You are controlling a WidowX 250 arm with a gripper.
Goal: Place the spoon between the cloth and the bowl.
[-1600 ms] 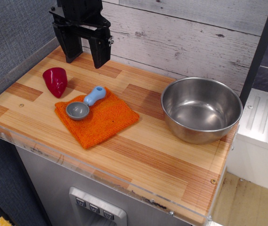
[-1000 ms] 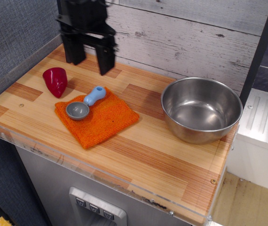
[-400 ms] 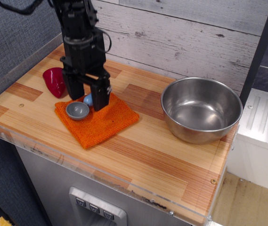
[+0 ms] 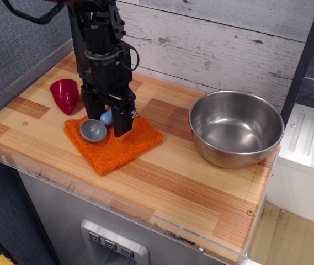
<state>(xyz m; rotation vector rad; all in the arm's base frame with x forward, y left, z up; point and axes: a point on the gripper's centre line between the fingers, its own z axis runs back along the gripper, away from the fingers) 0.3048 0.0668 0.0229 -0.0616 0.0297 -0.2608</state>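
The orange cloth lies flat (image 4: 115, 153) under the scoop, so when I lift, I expect the spoon (image 4: 94, 130) to come free and leave the cloth behind, still folded.
The spoon (image 4: 93, 130) lies on the orange cloth (image 4: 118, 144), its grey scoop toward the front left and its light blue handle mostly hidden behind my gripper. My black gripper (image 4: 106, 117) is open, lowered onto the cloth with one finger on each side of the spoon's handle. The steel bowl (image 4: 235, 127) stands to the right, apart from the cloth, with bare wood between them.
A dark red cup-like object (image 4: 64, 94) lies left of the cloth, close to my gripper. A grey plank wall runs along the back and a textured grey wall on the left. The counter (image 4: 190, 187) has a clear plastic front edge.
My gripper came down from high at the back left to straddle the spoon's handle on the cloth. In the last step it shifted slightly right. The spoon has shifted slightly right with it, while the cloth and bowl stay put.
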